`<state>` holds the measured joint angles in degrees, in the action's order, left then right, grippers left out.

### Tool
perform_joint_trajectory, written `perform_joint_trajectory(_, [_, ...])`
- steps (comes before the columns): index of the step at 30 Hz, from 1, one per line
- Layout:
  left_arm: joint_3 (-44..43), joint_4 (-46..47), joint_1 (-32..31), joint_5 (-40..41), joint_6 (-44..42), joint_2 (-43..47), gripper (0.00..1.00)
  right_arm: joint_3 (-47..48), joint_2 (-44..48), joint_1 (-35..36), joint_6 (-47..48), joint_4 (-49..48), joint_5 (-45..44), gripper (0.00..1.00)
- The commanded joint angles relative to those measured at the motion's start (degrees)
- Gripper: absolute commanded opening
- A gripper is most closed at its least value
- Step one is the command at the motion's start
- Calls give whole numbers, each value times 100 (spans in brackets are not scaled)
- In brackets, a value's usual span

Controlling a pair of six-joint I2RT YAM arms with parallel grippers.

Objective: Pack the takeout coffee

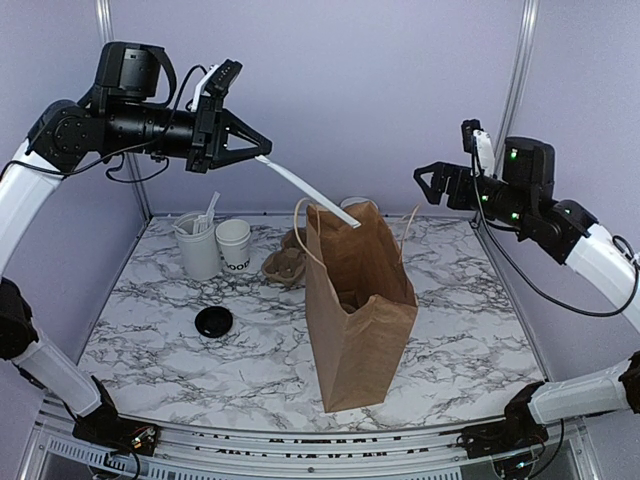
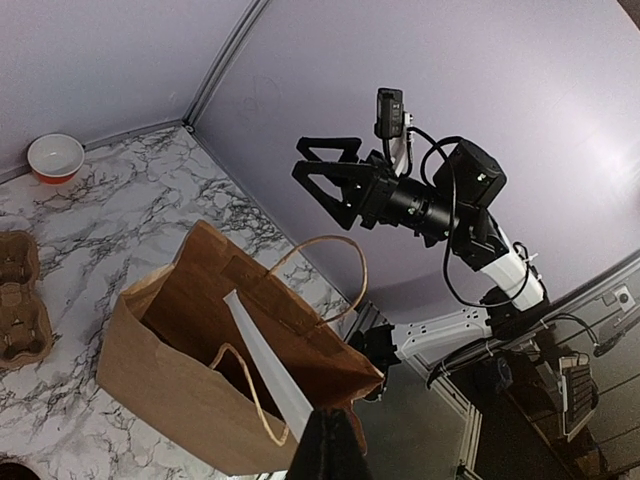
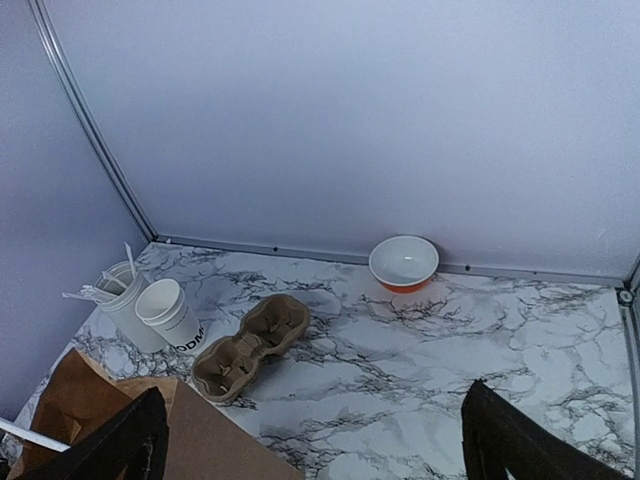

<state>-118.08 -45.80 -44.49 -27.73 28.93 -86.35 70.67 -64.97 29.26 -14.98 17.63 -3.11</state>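
Observation:
My left gripper should keep going farther over the bag and let go of the stick there, because the stick's far end (image 1: 352,222) is slanting down over the bag's opening (image 1: 362,262).
The takeout coffee (image 1: 234,246) is inside the brown paper bag; a small white paper cup with dark lettering, a spare, stands open at the back left. Its black lid (image 1: 213,321) lies flat on the table in front of it. High on the left, my left gripper (image 1: 262,146) is shut on a flat white stick (image 1: 310,190). The stick's far end reaches over the mouth of the upright brown paper bag (image 1: 355,320). In the left wrist view the stick (image 2: 262,355) slants into the bag (image 2: 170,390). My right gripper (image 1: 424,188) hangs open and empty, above and right of the bag.
A taller white canister (image 1: 197,248) with white sticks stands left of the cup. A brown pulp cup tray (image 3: 250,345) lies behind the bag. A red bowl (image 3: 403,263) sits by the back wall. Purple walls close the table on three sides.

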Motion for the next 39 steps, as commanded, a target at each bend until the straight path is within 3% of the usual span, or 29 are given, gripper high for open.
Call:
perform_joint_trajectory(1, [-27, -227, -121, 118, -271, -115, 0, -55, 185, -52, -88, -8, -86, 99])
perform_joint_trajectory(16, [-513, -227, -347, 97, -434, -676, 0, -185, 361, -49, -214, 38, -110, 99])
perform_joint_trajectory(25, [-968, -227, -470, 117, -451, -1073, 9, -216, 474, -52, -270, 68, -128, 99])
perform_joint_trajectory(28, [-1085, -223, -498, 197, -461, -1176, 23, -219, 494, -51, -273, 89, -128, 99])
perform_joint_trajectory(33, [-1152, -140, -525, 498, -495, -1158, 57, -248, 546, -49, -268, 109, -146, 99])
perform_joint_trajectory(39, [-516, 438, -525, 1120, -565, -632, 93, -291, 604, -51, -245, 102, -225, 99])
